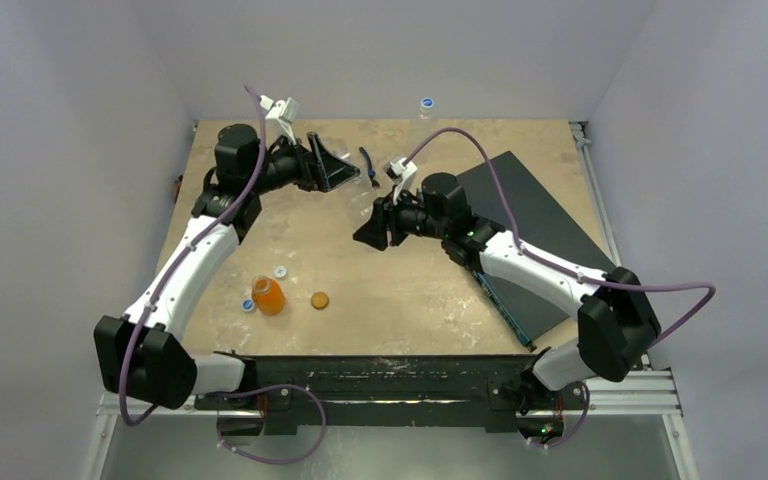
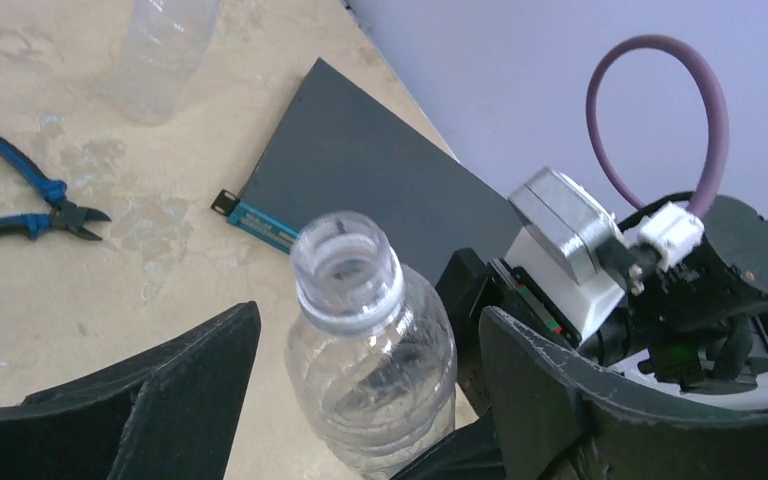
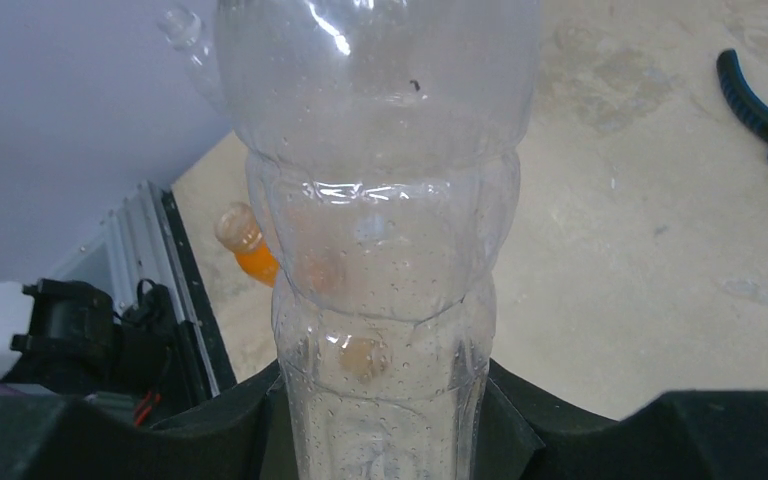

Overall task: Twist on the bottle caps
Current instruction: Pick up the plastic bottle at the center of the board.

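My left gripper should take hold of the bottle by its upper body [image 2: 372,360]. My right gripper is holding the open clear bottle's lower body [image 3: 385,405], and this will free it for a cap.
A clear bottle [image 2: 370,370] with no cap sits between the jaws of my left gripper [image 2: 370,315], which is open with a gap on each side. The right arm's wrist is close behind it. My right gripper [image 3: 385,420] is shut on the lower body of a clear bottle [image 3: 380,250], both fingers [image 3: 235,415] against its sides. From above, the left gripper [image 1: 335,168] and right gripper [image 1: 372,232] face each other mid-table. The orange bottle [image 1: 269,296] stands at front left among a blue cap [image 1: 248,306], a whitish cap [image 1: 280,271] and an orange-brown cap [image 1: 320,299].
Blue-handled pliers [image 1: 368,166] lie behind the grippers. A dark board [image 1: 535,225] covers the right side of the table. Another cap [image 1: 427,104] sits on a second clear bottle [image 2: 160,55], which stands near the pliers [image 2: 20,205].
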Controlling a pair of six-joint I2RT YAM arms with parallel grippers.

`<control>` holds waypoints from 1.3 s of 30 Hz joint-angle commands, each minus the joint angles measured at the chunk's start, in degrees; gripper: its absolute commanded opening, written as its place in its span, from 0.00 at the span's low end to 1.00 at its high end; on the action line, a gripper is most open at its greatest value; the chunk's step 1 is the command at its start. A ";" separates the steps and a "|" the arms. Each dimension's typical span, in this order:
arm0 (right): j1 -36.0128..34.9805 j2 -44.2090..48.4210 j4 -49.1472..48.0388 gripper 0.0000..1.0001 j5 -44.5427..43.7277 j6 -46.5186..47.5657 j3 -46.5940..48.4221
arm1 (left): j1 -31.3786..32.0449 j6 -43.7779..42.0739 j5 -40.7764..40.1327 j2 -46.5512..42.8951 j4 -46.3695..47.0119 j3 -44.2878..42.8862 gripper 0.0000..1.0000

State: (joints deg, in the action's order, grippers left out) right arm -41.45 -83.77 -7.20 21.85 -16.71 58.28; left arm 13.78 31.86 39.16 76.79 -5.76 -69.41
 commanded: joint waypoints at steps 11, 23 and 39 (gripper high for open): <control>0.23 -4.36 -6.13 0.45 4.98 -12.39 11.53 | 3.91 3.35 -10.80 -9.92 20.58 12.51 0.79; 0.10 -4.84 -8.78 0.46 -0.69 -15.60 11.63 | 6.25 5.44 -18.04 -11.44 24.00 16.60 0.69; -1.35 -4.74 -2.51 0.46 -8.37 -8.65 13.44 | 7.62 3.89 -14.72 -5.64 16.54 12.39 0.69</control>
State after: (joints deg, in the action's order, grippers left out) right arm -42.28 -88.99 -8.56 18.61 -28.84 67.85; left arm 20.18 37.30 23.18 70.43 15.11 -54.08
